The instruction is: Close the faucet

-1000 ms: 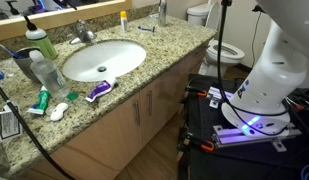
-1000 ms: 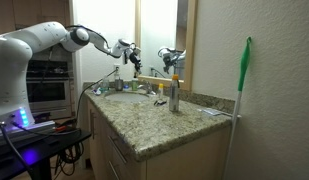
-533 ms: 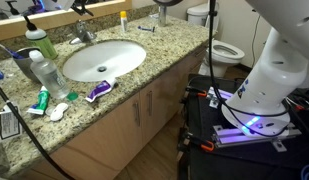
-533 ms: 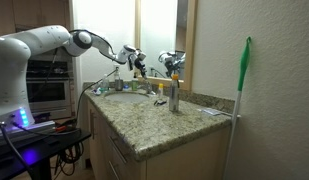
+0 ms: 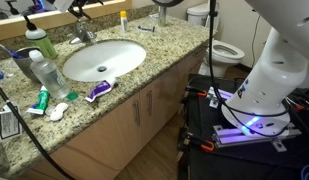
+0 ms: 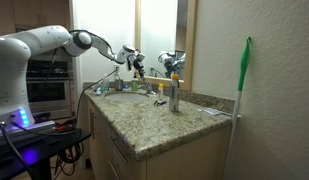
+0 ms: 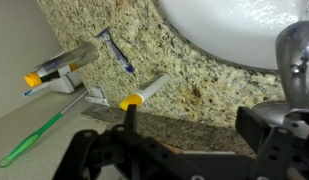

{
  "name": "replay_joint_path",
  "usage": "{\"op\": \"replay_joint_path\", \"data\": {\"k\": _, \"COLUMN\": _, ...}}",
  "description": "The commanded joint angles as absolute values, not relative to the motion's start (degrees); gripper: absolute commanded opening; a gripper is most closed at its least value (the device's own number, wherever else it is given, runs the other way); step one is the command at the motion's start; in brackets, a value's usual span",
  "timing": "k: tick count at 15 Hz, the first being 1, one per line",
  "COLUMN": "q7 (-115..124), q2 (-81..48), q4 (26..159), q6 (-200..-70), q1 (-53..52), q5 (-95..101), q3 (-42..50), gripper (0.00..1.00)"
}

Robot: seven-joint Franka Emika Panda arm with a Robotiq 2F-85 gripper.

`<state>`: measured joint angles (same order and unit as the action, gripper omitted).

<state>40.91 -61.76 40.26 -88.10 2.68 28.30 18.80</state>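
Observation:
My gripper's open fingers are above the granite counter and the faucet is outside them, so I should move back across and get the chrome faucet between my fingers.
The faucet is a small chrome tap behind the white oval sink on the granite counter. My gripper hangs just above it at the top edge of an exterior view, and shows near the mirror in an exterior view. In the wrist view the gripper is open and empty, with its jaws wide apart over the counter. The chrome faucet stands just beside the right finger. I cannot tell whether they touch. The sink's rim fills the top right.
A green-and-white bottle, a clear bottle and tubes lie beside the sink. A slim silvery dispenser stands on the counter. In the wrist view a blue razor and an orange-capped tube lie near the wall, and a green mop handle leans by the counter.
Over the last second my gripper moved in and down towards the faucet, coming into the exterior view from the top. In the last half second it has hardly moved.

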Motion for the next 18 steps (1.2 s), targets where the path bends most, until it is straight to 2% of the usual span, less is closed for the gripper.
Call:
{"op": "replay_joint_path", "data": {"k": 1, "q7": 40.2, "q2": -61.7, "q4": 40.9, "q6": -86.7, "q1": 3.0, "q5": 27.1, "q3": 17.9, "gripper": 1.00}}
{"op": "replay_joint_path", "data": {"k": 9, "q7": 40.6, "q2": -62.8, "q4": 40.8, "q6": -83.6, "q1": 3.3, "q5": 26.8, "q3": 18.0, "gripper": 1.00}}
{"op": "replay_joint_path", "data": {"k": 14, "q7": 40.6, "q2": -62.2, "q4": 39.2, "q6": -73.6, "q1": 4.8, "q5": 19.7, "q3": 15.7, "gripper": 1.00}}
{"op": "replay_joint_path", "data": {"k": 18, "q7": 41.1, "q2": -62.0, "q4": 40.6, "q6": -77.9, "q1": 3.0, "q5": 23.2, "q3": 18.0, "gripper": 1.00}}
